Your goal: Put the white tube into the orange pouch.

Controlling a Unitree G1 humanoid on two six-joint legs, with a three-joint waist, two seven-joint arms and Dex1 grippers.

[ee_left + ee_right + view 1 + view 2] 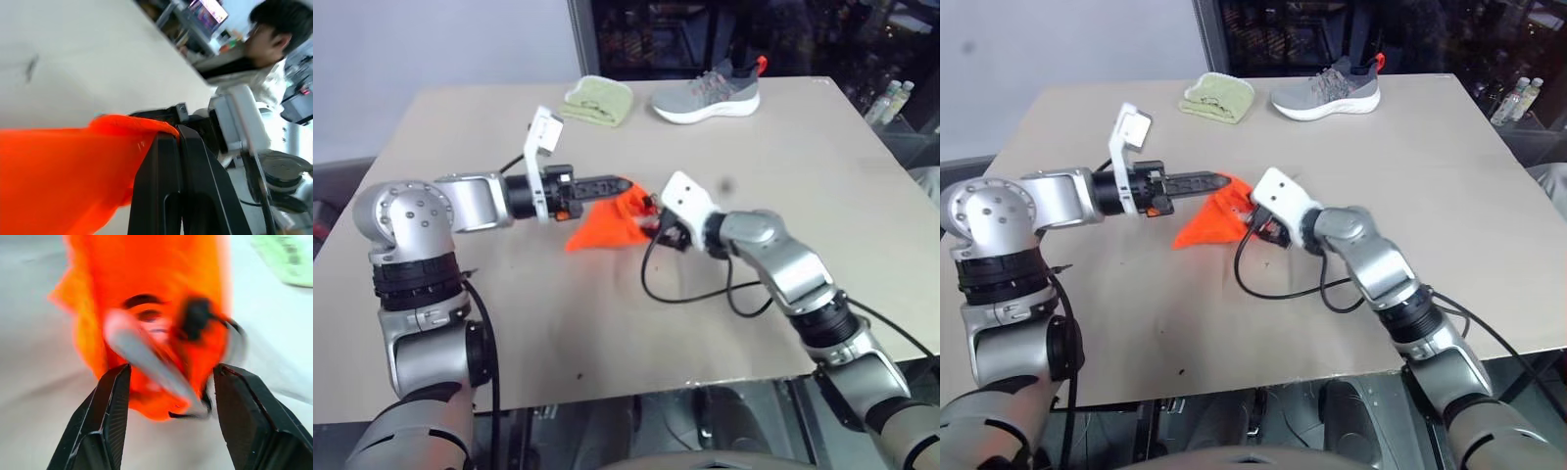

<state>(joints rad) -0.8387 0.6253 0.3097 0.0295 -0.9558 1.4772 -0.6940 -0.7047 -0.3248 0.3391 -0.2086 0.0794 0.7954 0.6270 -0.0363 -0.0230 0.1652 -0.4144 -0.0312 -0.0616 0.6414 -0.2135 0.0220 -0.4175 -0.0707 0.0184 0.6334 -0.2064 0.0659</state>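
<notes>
I should back my right gripper off and lift the rim (pixel 221 339) beside the black cord with it, because the white tube slants out (pixel 155 370) of the orange pouch, which only my left gripper holds.
The orange pouch (pixel 605 225) hangs above the table, pinched at its top edge by my shut left gripper (pixel 623 186), which reaches in from the left. My right gripper (pixel 656 223) sits right at the pouch's other side. In the right wrist view a flat white printed piece shows at the pouch (pixel 146 279)'s mouth (pixel 146 357), just ahead of my right gripper's (pixel 171 368) fingers. They stand apart, with a gap showing between the piece and one finger. The pouch's black cord (pixel 195 316) dangles beside the piece. The piece's far end is hidden inside the pouch.
A folded green cloth (pixel 597 101) and a grey shoe (pixel 710 95) lie at the table's far edge. A black cable (pixel 690 294) hangs in a loop from my right forearm. A person (pixel 274 29) sits beyond the table. Bottles (pixel 893 98) stand off the far right.
</notes>
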